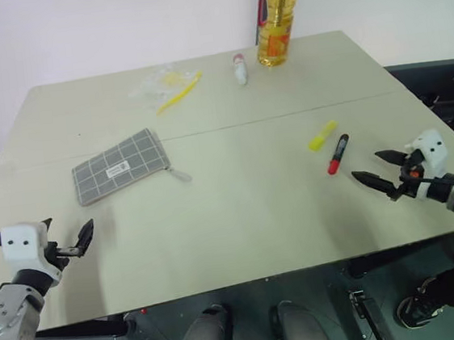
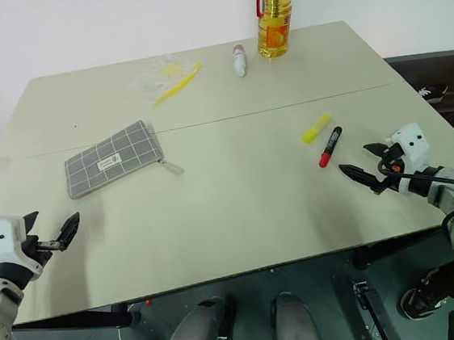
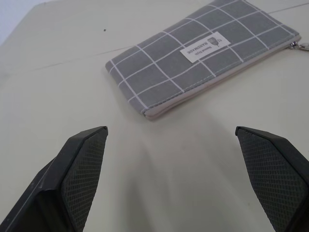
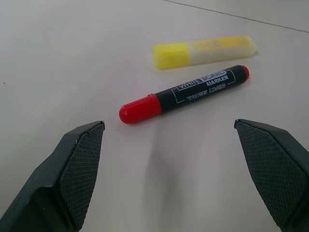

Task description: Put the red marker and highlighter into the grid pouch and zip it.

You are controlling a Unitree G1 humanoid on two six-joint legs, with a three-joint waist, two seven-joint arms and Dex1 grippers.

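Note:
The grid pouch (image 1: 119,167) is lying flat and has straight, smooth edges (image 1: 127,187), so it should stay stretched out and sag only a little when my left gripper picks up one end.
The grid pouch (image 1: 119,167) lies flat on the left half of the table, grey with white lines, a small white label and its zipper pull (image 1: 180,175) at its right end. My left gripper (image 1: 68,229) hovers open near the table's front left edge, short of the pouch (image 3: 203,53), with nothing between its fingers. The red marker (image 1: 338,154), with a black barrel and a red cap, lies on the right half beside the yellow highlighter (image 1: 322,135). My right gripper (image 1: 366,165) is open just right of the marker (image 4: 183,94), empty and pointing at it and the highlighter (image 4: 205,51).
At the table's far edge stands a bottle of yellow oil (image 1: 276,19), and a white tube with a red cap (image 1: 240,69) lies beside it. A clear plastic bag (image 1: 155,82) with a long thin yellow seal edge lies at the back left.

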